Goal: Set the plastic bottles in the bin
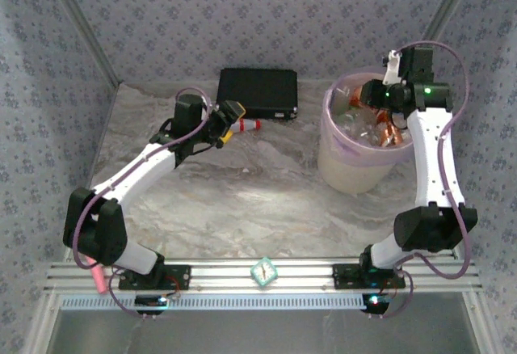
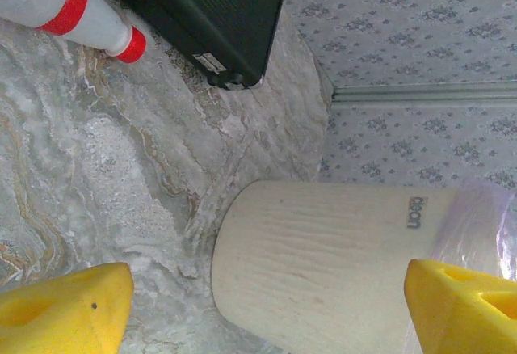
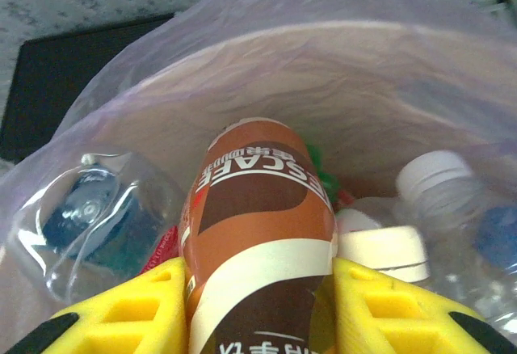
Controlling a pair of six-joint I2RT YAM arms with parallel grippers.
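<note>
The coffee bottle's far end (image 3: 257, 140) is inside the bin's rim (image 1: 363, 132), so my right gripper should go on into the bin and let go of the bottle there.
A clear bottle with a red label and red cap (image 1: 248, 125) (image 2: 69, 2) lies on the marble tabletop in front of the black case. My left gripper (image 1: 229, 124) (image 2: 266, 313) hovers right beside that bottle, open, its yellow fingers (image 2: 65, 309) wide apart with nothing between them. The cream bin (image 1: 355, 168) (image 2: 323, 265) with its pink-lavender liner (image 3: 242, 63) stands at the back right. My right gripper (image 1: 380, 97) (image 3: 258, 305) hangs over the bin's mouth, shut on an orange-brown coffee bottle (image 3: 258, 225). Several clear and white-capped bottles (image 3: 428, 208) lie inside the bin.
A flat black case (image 1: 258, 91) (image 2: 202, 6) (image 3: 73, 79) lies against the back wall, left of the bin. Patterned walls close in the table on three sides. Bare marble stretches between the arms and the bin.
</note>
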